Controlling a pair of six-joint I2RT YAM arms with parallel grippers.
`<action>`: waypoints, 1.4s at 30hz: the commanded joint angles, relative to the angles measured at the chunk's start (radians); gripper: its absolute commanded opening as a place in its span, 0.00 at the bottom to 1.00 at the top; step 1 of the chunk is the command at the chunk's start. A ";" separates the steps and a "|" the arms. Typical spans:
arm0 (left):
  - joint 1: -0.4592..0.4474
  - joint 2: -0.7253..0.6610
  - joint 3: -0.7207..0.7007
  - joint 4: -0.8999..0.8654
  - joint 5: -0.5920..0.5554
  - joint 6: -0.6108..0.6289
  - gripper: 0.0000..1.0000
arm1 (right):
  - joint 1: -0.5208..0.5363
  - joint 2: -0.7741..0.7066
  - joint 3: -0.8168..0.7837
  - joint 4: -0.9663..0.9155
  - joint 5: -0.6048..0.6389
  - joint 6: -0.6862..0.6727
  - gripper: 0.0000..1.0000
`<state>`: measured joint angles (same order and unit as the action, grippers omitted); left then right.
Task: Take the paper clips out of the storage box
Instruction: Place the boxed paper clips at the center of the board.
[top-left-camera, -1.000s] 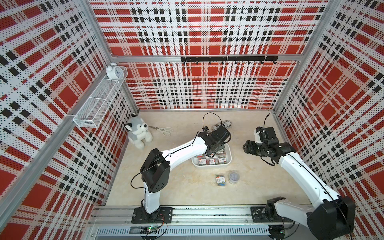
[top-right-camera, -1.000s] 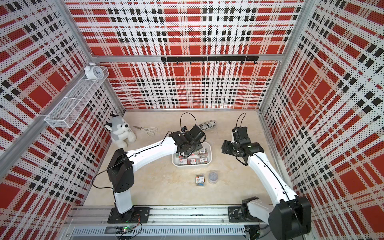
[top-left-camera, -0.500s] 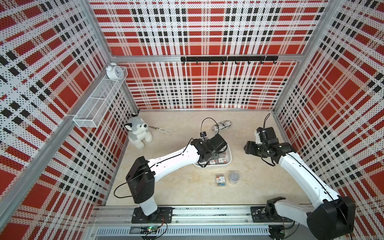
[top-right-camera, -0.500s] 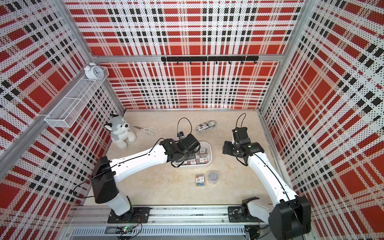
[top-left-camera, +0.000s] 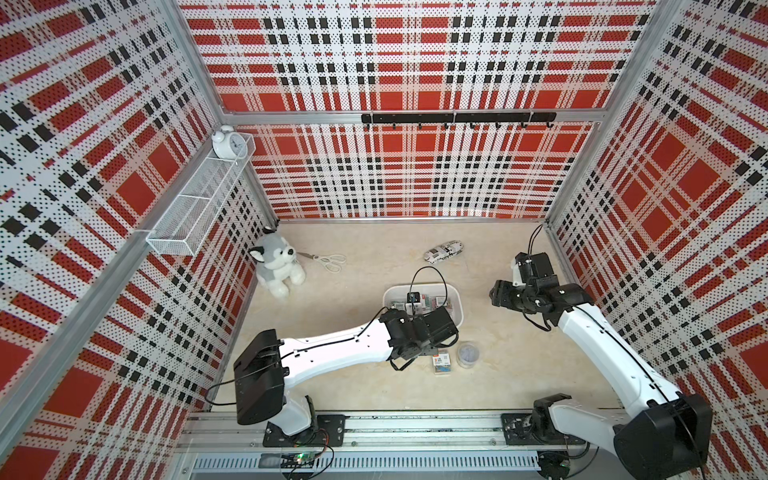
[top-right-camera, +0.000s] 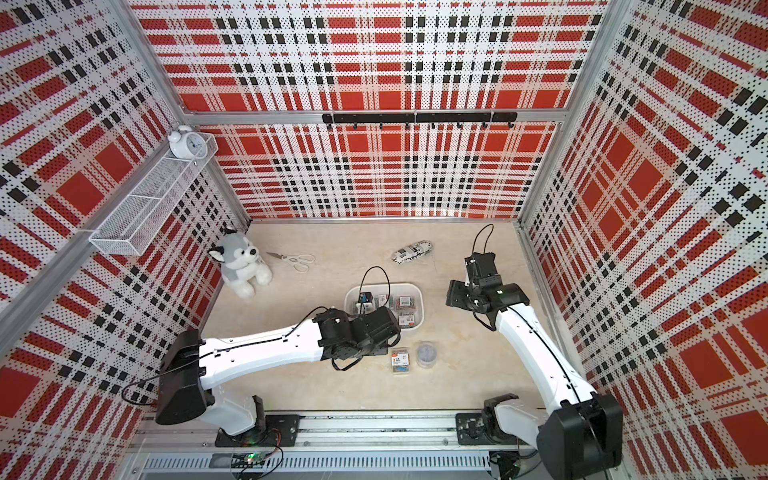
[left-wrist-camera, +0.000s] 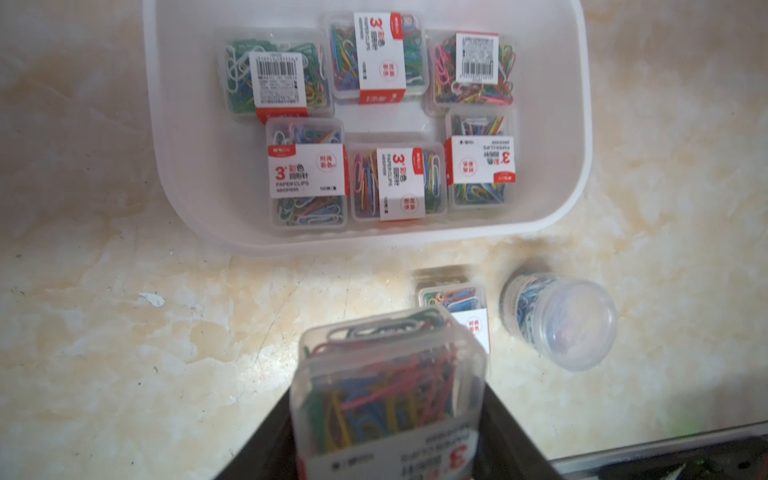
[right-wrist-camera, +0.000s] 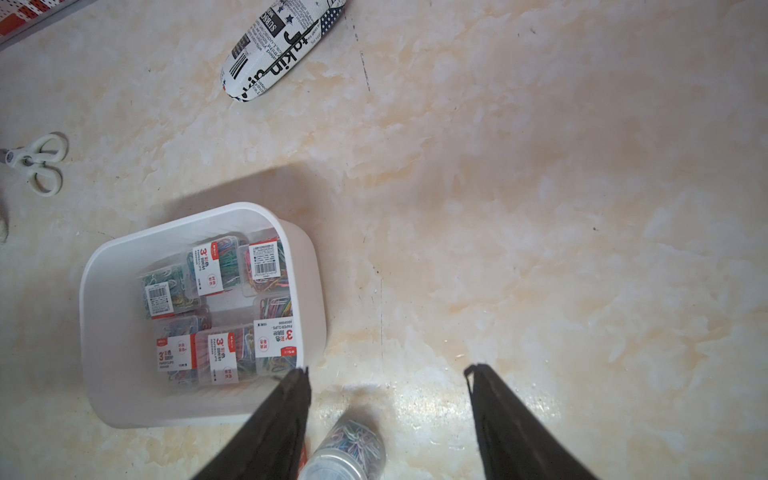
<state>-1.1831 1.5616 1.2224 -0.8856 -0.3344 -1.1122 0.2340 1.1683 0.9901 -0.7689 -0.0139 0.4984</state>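
Observation:
My left gripper keeps moving down and lets go on free table (top-right-camera: 374, 370) beside the lying case, since the held case (left-wrist-camera: 390, 376) is clear of the storage box.
The storage box (top-left-camera: 415, 286) is a white low-walled bin in mid-table, shown in both top views (top-right-camera: 386, 285). Several clear cases of paper clips (left-wrist-camera: 399, 183) lie flat inside it. My left gripper (left-wrist-camera: 386, 415) is shut on one more case (left-wrist-camera: 386, 374), held above the table just in front of the box. Beside it on the table lie a case (top-left-camera: 441, 362) and a round tub of clips (top-left-camera: 467, 354). My right gripper (right-wrist-camera: 386, 374) stands open and empty, hovering right of the box (right-wrist-camera: 104, 332) above the tub (right-wrist-camera: 349, 449).
A printed pouch (top-left-camera: 444, 252) lies behind the box. Scissors (top-left-camera: 328, 262) and a plush husky (top-left-camera: 276, 266) sit at the back left. A wire basket (top-left-camera: 199, 208) with an alarm clock (top-left-camera: 226, 143) hangs on the left wall.
My left arm has drawn back from over the box toward the front of the table, carrying the case. The right arm has stayed put.

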 joint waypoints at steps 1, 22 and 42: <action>-0.028 -0.031 -0.028 0.001 -0.015 -0.046 0.48 | -0.008 -0.020 0.013 -0.015 0.019 0.007 0.67; -0.064 0.014 -0.200 0.165 0.086 -0.066 0.50 | -0.007 -0.025 -0.007 -0.019 0.020 0.002 0.67; -0.017 0.091 -0.284 0.291 0.144 -0.028 0.55 | -0.008 -0.007 -0.005 -0.021 0.026 -0.001 0.67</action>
<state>-1.2106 1.6321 0.9504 -0.6342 -0.2062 -1.1595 0.2340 1.1648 0.9897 -0.7761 -0.0006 0.4980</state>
